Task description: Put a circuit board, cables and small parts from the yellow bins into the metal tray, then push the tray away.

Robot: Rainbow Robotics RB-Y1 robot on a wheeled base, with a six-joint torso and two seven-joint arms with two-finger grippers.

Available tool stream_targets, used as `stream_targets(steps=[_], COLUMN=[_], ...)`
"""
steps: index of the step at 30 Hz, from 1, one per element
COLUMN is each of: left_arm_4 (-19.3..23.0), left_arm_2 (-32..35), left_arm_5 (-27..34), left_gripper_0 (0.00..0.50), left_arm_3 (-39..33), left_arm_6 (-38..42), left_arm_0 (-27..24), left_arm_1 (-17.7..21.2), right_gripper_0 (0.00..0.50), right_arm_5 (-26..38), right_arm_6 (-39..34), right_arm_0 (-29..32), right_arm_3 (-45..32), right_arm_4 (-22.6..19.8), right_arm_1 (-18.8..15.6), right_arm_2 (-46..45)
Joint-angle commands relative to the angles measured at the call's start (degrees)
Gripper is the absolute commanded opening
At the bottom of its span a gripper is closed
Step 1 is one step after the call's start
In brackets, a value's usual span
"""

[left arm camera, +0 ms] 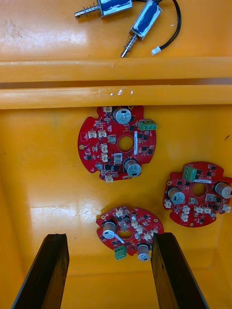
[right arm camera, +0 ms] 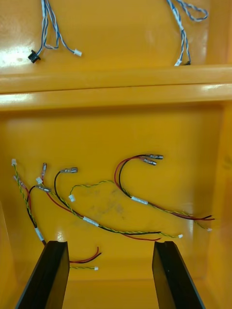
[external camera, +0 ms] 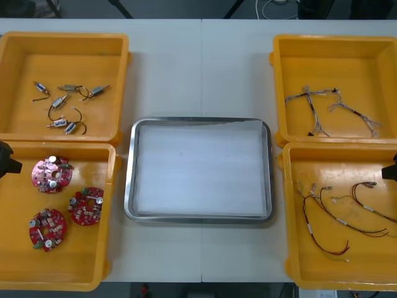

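My gripper will bring up only the red and yellow cable (external camera: 367,208) when it lifts it, because there is a gap between the yellow cable piece's plug (right arm camera: 71,198) and the next cable.
The metal tray (external camera: 198,174), white inside, lies at the table's middle with nothing in it. Three round red circuit boards (external camera: 52,174) (external camera: 86,206) (external camera: 48,229) lie in the near left yellow bin (external camera: 18,261). My left gripper (external camera: 6,160) hangs at that bin's outer edge. In the left wrist view it (left arm camera: 108,237) is open just above one board (left arm camera: 129,231), with two more boards (left arm camera: 118,142) (left arm camera: 195,193) beyond. My right gripper (external camera: 391,169) (right arm camera: 110,244) stands open over the near right bin (external camera: 372,261), above the red and yellow cables (external camera: 338,217) (right arm camera: 96,224).
The far left bin (external camera: 18,62) holds several small metal parts (external camera: 62,102) (left arm camera: 144,21) with black leads. Twisted blue and white cables (external camera: 329,108) (right arm camera: 48,29) lie in the far right bin (external camera: 347,56). Bare table stretches beyond the tray.
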Motion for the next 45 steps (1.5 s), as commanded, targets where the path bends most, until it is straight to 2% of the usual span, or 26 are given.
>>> stream_targets(steps=[1,5,11,21,27,32,45], left_arm_4=[0.9,1.0,1.5,1.6,0.6,0.3,-0.4], left_arm_2=[2.3,2.3,2.1,-0.3,-2.8,-4.0,-6.7], left_arm_5=[0.4,0.4,-6.7,-19.9,-25.8,-28.9,-32.9], left_gripper_0=[0.5,0.5,0.5,0.5,0.5,0.5,0.5], left_arm_3=[-0.4,-0.4,-0.8,-0.8,-0.6,-0.6,0.8], left_arm_6=[-1.8,-2.2,-3.0,-4.0,-3.8,-3.6,-3.3], left_arm_0=[2.8,6.1,11.7,20.2,23.9,26.3,28.9], left_arm_1=[1.5,2.2,2.6,2.6,2.6,2.6,2.6], right_gripper_0=[0.5,0.5,0.5,0.5,0.5,0.5,0.5], right_arm_5=[0.2,0.2,-0.1,-14.7,-26.5,-31.2,-40.5], right_arm_6=[0.1,0.8,5.2,16.5,23.5,27.0,29.2], right_arm_0=[-0.2,1.4,5.6,14.5,18.8,19.5,18.5], right_arm_3=[-1.9,-1.9,-1.9,-1.0,4.8,9.8,16.6], right_arm_4=[-0.6,-0.8,-1.5,-1.4,-2.2,-2.7,-2.6], right_arm_1=[-2.5,-3.2,-5.3,-8.9,-12.2,-13.9,-16.7], right_arm_2=[-2.3,-2.3,-2.1,-0.5,4.3,8.0,17.5])
